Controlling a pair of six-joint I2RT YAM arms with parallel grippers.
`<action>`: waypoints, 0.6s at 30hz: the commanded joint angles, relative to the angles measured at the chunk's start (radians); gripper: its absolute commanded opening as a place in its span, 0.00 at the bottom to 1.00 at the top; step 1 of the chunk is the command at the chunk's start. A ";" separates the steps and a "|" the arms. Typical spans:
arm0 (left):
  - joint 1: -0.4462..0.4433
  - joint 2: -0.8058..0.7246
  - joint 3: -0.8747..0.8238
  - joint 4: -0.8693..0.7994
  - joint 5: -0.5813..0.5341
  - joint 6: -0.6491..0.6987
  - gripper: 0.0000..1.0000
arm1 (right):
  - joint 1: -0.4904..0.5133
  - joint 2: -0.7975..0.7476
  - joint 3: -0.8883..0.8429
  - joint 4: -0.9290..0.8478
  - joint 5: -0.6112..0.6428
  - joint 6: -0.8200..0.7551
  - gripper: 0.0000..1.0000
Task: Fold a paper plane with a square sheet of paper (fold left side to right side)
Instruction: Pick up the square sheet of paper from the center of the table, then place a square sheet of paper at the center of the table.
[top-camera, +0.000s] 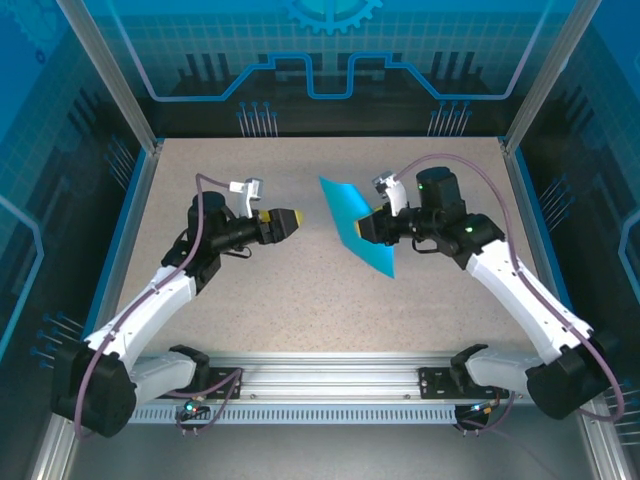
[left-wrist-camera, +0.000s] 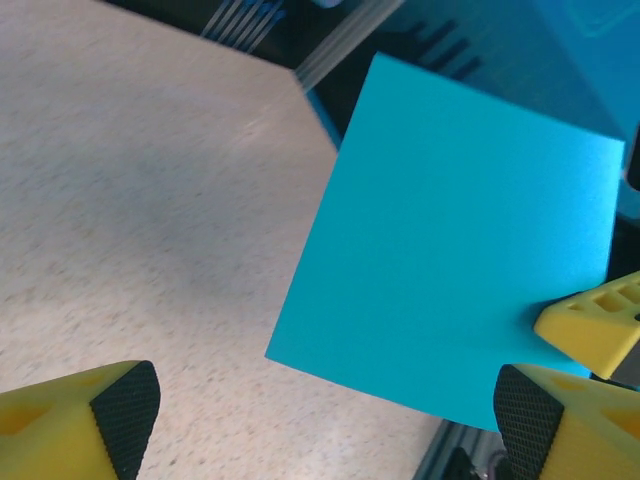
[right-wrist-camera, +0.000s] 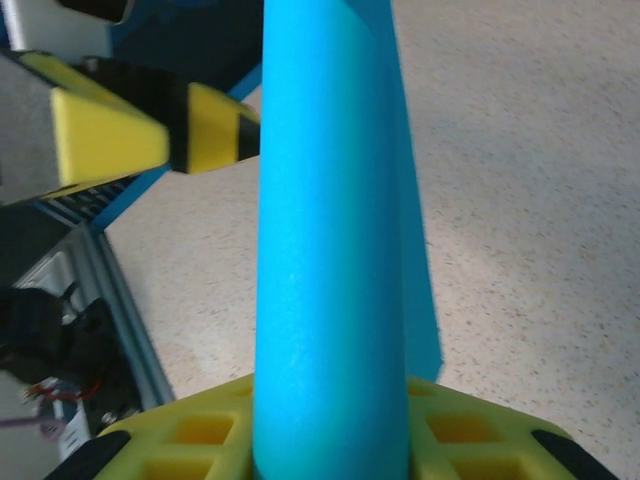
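Observation:
The square sheet of paper (top-camera: 352, 220) will curl over in a rounded roll when the robot folds it, because the sheet's far edge (top-camera: 341, 184) bends in one smooth curve.
The square sheet of paper (top-camera: 352, 222), plain teal-blue, hangs tilted above the table's middle. My right gripper (top-camera: 368, 228) is shut on its right edge. In the right wrist view the sheet (right-wrist-camera: 330, 250) bows up from between the yellow fingers (right-wrist-camera: 470, 440) in a rounded curve, with no crease showing. My left gripper (top-camera: 298, 217) stands open a short way left of the sheet, apart from it. In the left wrist view the sheet (left-wrist-camera: 450, 250) faces me beyond the spread fingertips (left-wrist-camera: 125, 420), and the right gripper's yellow finger (left-wrist-camera: 595, 320) pinches its right edge.
The speckled beige table (top-camera: 300, 290) lies bare under both arms. Blue-lit enclosure walls and metal posts (top-camera: 115, 80) ring it. A rail (top-camera: 320, 385) with the arm bases runs along the near edge.

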 joint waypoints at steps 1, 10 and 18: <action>0.007 -0.024 -0.002 0.128 0.129 -0.010 0.91 | -0.007 -0.051 0.067 -0.085 -0.148 -0.073 0.31; 0.003 -0.001 0.031 0.226 0.245 -0.024 0.91 | -0.008 -0.119 0.109 -0.030 -0.295 -0.002 0.30; -0.079 -0.002 0.079 0.231 0.327 0.025 0.91 | 0.004 -0.138 0.111 0.037 -0.332 0.069 0.30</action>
